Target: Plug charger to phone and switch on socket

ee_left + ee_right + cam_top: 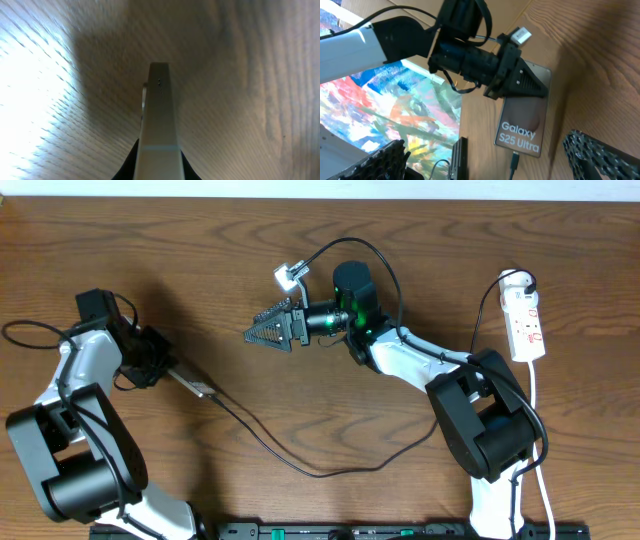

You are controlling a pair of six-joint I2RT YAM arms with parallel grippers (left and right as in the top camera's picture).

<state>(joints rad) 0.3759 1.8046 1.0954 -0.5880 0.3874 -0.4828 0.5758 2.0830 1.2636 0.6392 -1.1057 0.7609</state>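
I should keep lowering the phone with my left gripper until it meets the clear wood (208, 368), then release, as the charger's plug sits in the phone's lower edge (516, 152).
My left gripper (163, 366) is shut on the phone (193, 385) and holds it on edge just above the table. In the left wrist view the phone's thin edge (159, 115) runs up from between the dark fingers (131, 166). The right wrist view shows the phone's face (522, 125) with its "Galaxy S25 Ultra" lettering. There the charger's plug tip (514, 161) meets the phone's lower edge. The charger's black cable (320, 470) trails right across the table towards the socket (527, 325). My right gripper (256, 332) is open and empty, pointing left at the phone from a short distance.
The socket's white cord (537, 415) runs down the right side past the right arm's base (485, 430). A black rail (340, 531) lies along the table's front edge. The left arm's base (70, 465) stands at the lower left.
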